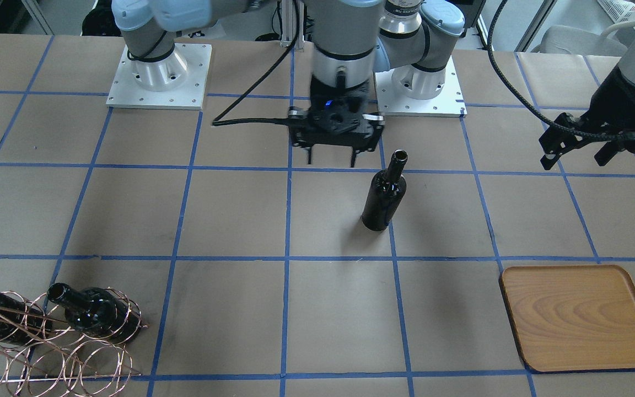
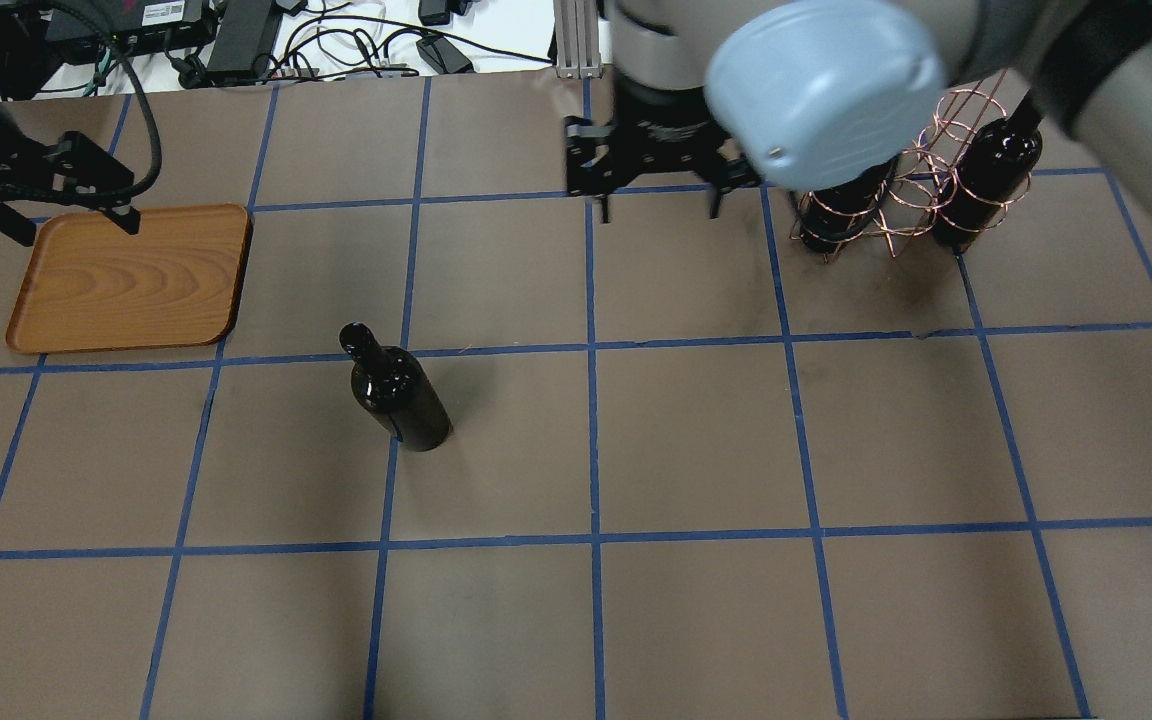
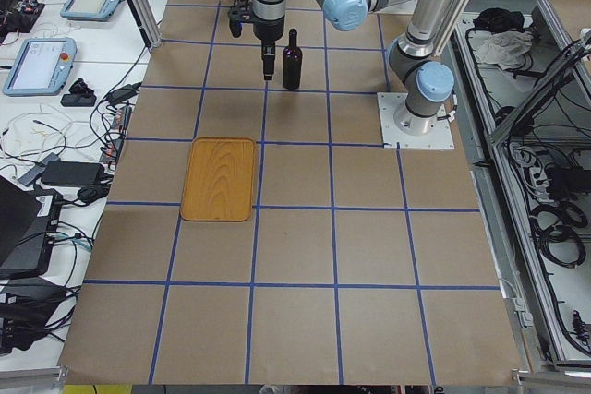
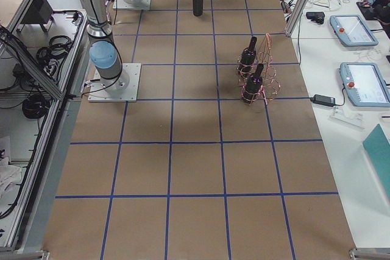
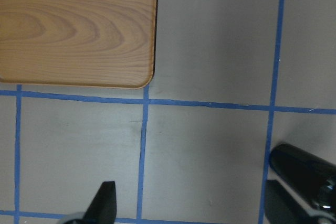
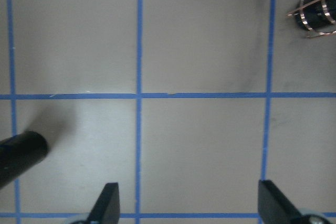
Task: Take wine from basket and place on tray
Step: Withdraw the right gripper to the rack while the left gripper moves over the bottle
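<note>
The tray (image 1: 582, 318) lies on my left gripper's side of the bottle, so my right gripper should back off and my left gripper should take the bottle's neck (image 1: 396, 165).
One wine bottle (image 1: 385, 193) stands upright on the table on its own, between the arms; it also shows in the overhead view (image 2: 398, 392). Two more bottles (image 2: 986, 175) stand upright in the copper wire basket (image 2: 901, 205) at the far right. The wooden tray (image 2: 131, 280) lies empty at the far left. My left gripper (image 2: 76, 225) hangs open and empty over the table on the tray's near side; its wrist view shows the tray (image 5: 73, 27) and the bottle (image 5: 307, 174) beside one finger. My right gripper (image 2: 658, 213) is open and empty, between the bottle and the basket.
The table is brown paper with a grid of blue tape lines (image 2: 591, 440). The arms' white base plates (image 1: 157, 77) sit at the robot's side. Cables and devices (image 2: 236, 30) lie beyond the far edge.
</note>
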